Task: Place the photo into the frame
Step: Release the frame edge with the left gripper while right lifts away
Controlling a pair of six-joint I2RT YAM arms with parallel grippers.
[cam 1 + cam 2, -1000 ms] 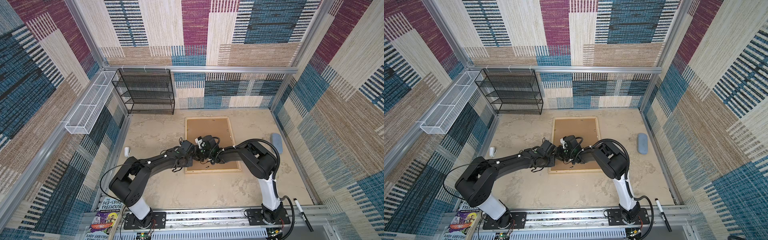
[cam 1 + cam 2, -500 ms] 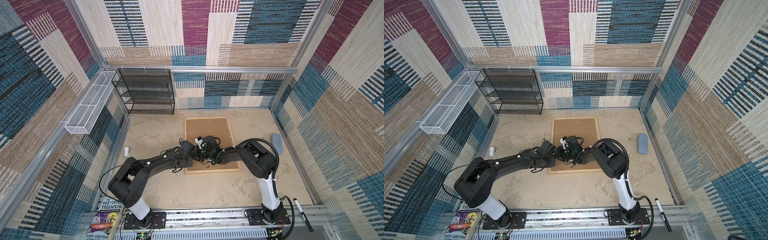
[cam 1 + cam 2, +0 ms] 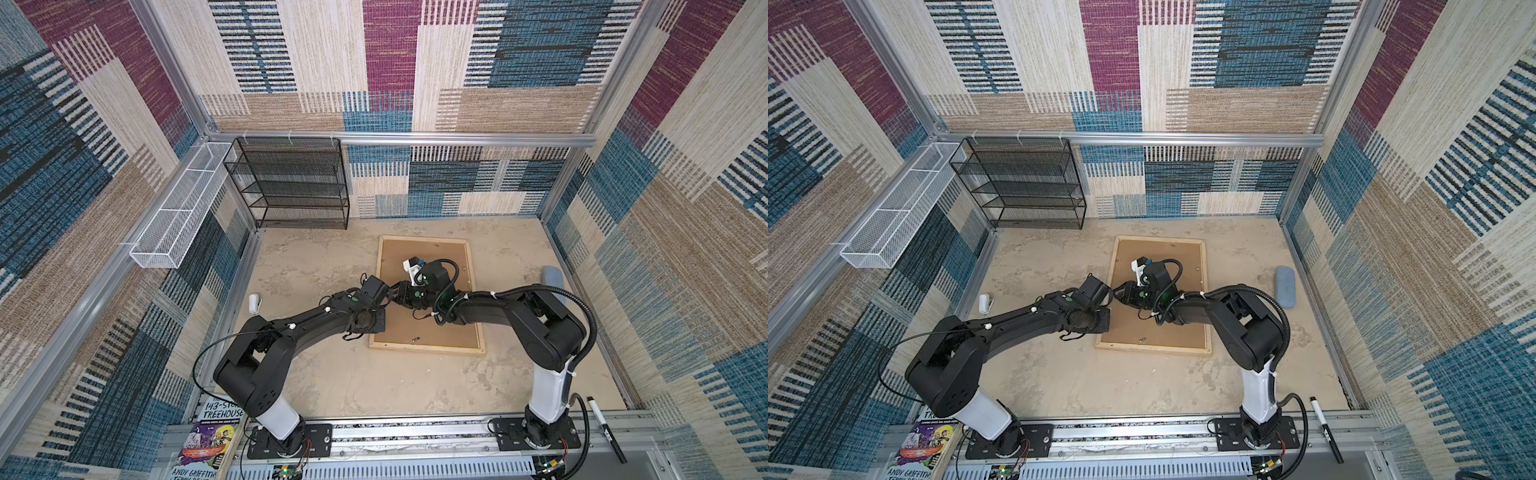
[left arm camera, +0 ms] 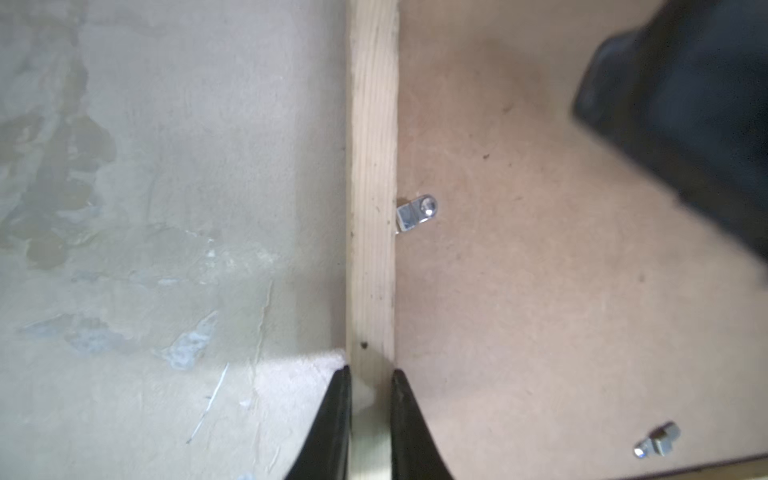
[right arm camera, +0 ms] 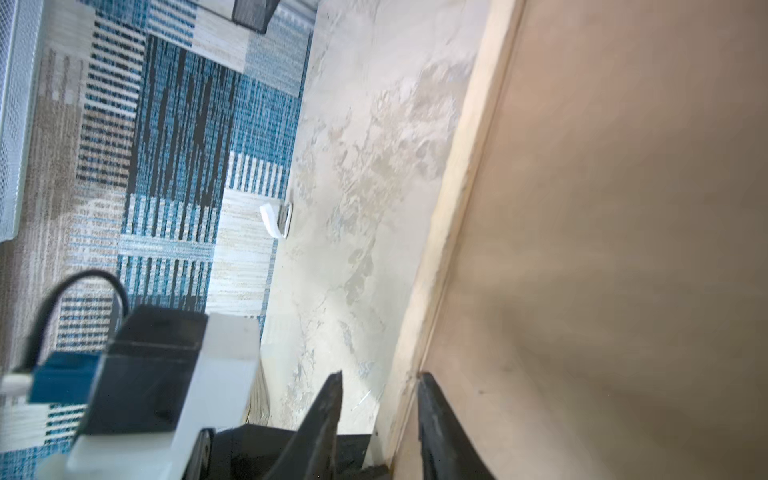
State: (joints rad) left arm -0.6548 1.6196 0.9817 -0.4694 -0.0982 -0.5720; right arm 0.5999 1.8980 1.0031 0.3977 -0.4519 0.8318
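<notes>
The clip near my left gripper reaches the rail, but the front rail's clip is pointing inward. I should therefore open my left gripper and rotate the frame clockwise.
The frame lies face down mid-table, its brown hardboard backing uppermost. The photo is hidden. My left gripper points down at the frame's left rail and is shut on it, one finger on each side. Just beyond it, my right gripper straddles the same rail. It is open: one finger is at the rail's inner edge, the other hangs over the table with a gap. Small metal clips stick out over the backing.
A black mesh rack stands at the back left. A white wire basket hangs on the left wall. A small white object lies by that wall, a blue-grey case at the right. A marker and a book sit at the front.
The left arm stays almost where it was at the frame's left rail; the right gripper has risen and moved sideways. The right gripper's jaws are spreading apart.
</notes>
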